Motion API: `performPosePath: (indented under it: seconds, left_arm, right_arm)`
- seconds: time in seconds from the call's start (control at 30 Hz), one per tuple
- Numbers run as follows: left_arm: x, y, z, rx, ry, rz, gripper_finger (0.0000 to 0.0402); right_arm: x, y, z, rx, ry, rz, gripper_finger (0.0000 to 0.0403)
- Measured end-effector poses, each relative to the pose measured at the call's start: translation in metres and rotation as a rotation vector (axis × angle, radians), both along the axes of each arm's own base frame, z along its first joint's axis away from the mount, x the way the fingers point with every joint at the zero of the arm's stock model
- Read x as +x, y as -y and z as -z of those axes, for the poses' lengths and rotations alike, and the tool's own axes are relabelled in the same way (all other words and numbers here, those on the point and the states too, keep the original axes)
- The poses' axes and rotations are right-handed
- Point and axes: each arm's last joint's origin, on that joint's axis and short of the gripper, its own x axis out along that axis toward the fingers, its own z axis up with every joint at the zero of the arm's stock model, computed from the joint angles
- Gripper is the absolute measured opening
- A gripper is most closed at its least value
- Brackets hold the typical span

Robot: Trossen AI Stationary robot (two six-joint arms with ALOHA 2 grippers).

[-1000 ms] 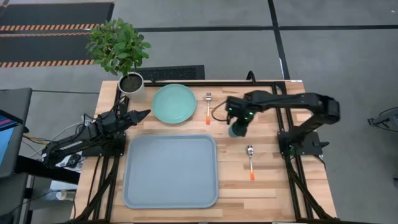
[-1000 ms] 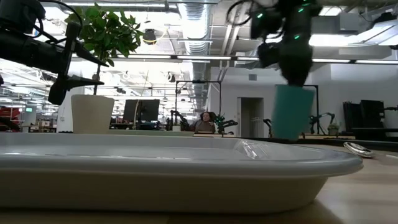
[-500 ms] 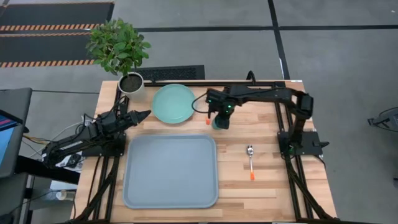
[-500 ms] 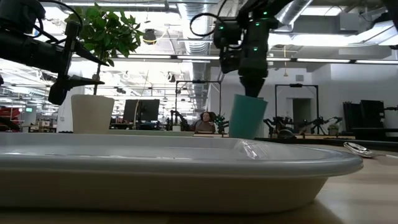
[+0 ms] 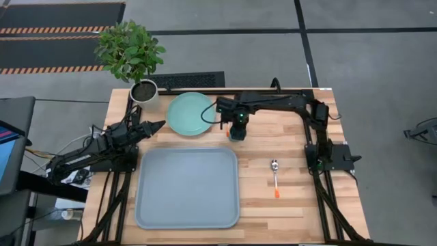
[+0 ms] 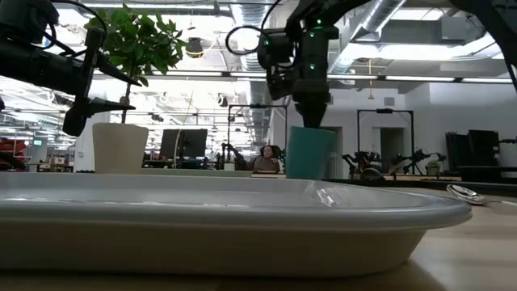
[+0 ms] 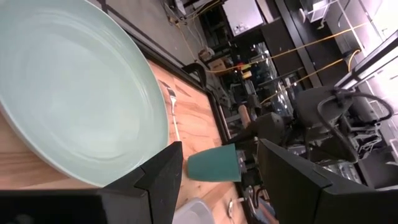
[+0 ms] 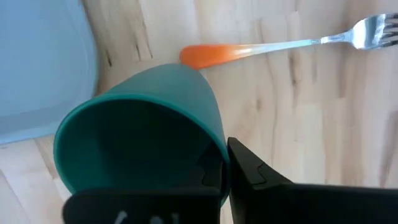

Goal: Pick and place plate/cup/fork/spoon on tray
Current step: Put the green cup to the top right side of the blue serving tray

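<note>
I should place the cup in my right gripper (image 5: 236, 133) beside the plate (image 5: 219, 137) so my left gripper can take it, because the cup hangs far from my left gripper.
My right gripper (image 5: 237, 126) is shut on the dark teal cup (image 6: 309, 152) above the wood, just beyond the far right corner of the pale grey-blue tray (image 5: 187, 188). The mint-green plate (image 5: 192, 113) lies flat on the table, beyond the tray. Under the cup lies the fork (image 8: 292, 43), its orange handle tip (image 8: 208, 55) toward the tray; in the high view my arm hides most of it. The spoon (image 5: 274, 176) lies to the right of the tray. My left gripper (image 5: 158, 125) stands open at the table's left, pointing at the plate. My right gripper holds the cup by its rim (image 8: 214, 163), with one finger inside the cup and one outside against the wall. The fingers come from above and point down. The cup hangs upright below them, mouth up, and looks clear of the table.
A white pot (image 5: 143, 90) with a leafy plant stands at the table's far left corner, close to the plate. The tray's raised rim (image 6: 242, 206) fills the foreground of the low view.
My right gripper has carried the cup toward the table's left edge, from the right of the fork to a spot over the fork's handle by the tray's far right corner. The cup, tilted on the way, now hangs upright.
</note>
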Motion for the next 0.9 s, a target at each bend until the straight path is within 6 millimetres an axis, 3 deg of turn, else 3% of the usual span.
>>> performPosePath:
  seconds: [0.2,0.6,0.9]
  left_arm:
    - [0.000,0.000,0.000,0.002,0.000,-0.013,0.0196]
    - [0.000,-0.001,0.000,0.003,0.000,-0.022,0.0196]
    - [-0.001,-0.001,0.000,0.003,-0.003,-0.036,0.0196]
  right_arm:
    - [0.013,0.002,-0.024,-0.038,0.130,-0.015,0.0017]
    - [0.023,-0.003,-0.026,-0.067,0.220,-0.057,0.0020]
    - [0.036,-0.002,0.010,-0.035,0.128,-0.066,0.0019]
